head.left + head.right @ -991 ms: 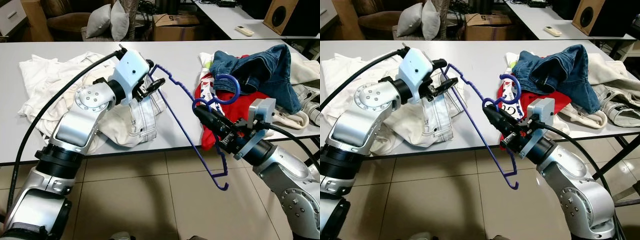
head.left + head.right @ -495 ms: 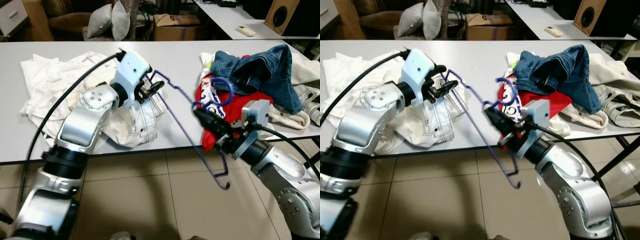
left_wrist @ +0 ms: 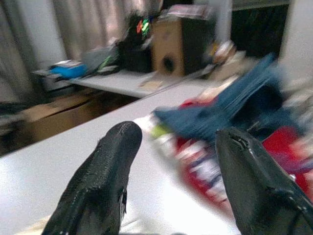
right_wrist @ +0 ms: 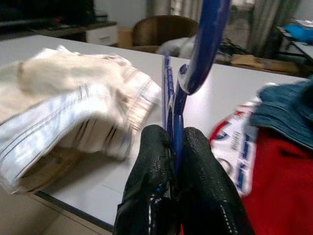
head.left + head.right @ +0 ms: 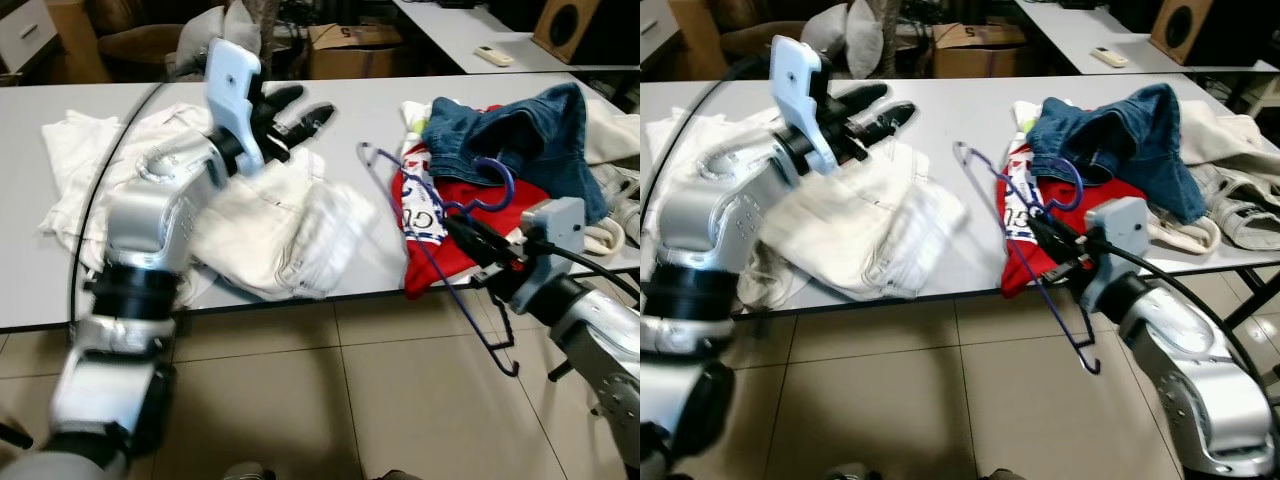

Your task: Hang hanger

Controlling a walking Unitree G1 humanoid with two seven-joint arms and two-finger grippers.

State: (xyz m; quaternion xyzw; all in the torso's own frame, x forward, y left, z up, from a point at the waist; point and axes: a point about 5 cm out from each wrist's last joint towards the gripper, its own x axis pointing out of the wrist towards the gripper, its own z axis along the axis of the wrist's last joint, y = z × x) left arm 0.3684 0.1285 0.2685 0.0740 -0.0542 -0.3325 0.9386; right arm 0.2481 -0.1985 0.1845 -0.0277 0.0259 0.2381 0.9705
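Observation:
I expect the white garment (image 5: 280,228) to come away alone when I lift it, because it lies loosely bunched with its own edge (image 5: 207,262) against the other white clothes.
The blue wire hanger (image 5: 509,181) hangs tilted off the table's front edge, its hook up over the red garment and its lower end above the floor. My right gripper (image 5: 460,229) is shut on the hanger just below the hook; the right wrist view shows both black fingers (image 4: 156,161) pressed on the blue wire (image 4: 205,39). My left gripper (image 5: 311,102) is raised over the white clothes (image 5: 270,220), open and holding nothing; its fingers (image 3: 105,171) stand wide apart in the left wrist view.
The grey table (image 5: 350,110) carries the white pile on the left and blue jeans (image 5: 530,130) over a red garment (image 5: 445,255) on the right. Tiled floor (image 5: 300,400) lies in front. Behind stand a cardboard box (image 5: 345,40) and a second table with a remote (image 5: 490,57).
My left gripper has let go of the hanger and swung up and back, open. The right gripper has carried the hanger to the right. The white trousers have dropped back onto the pile.

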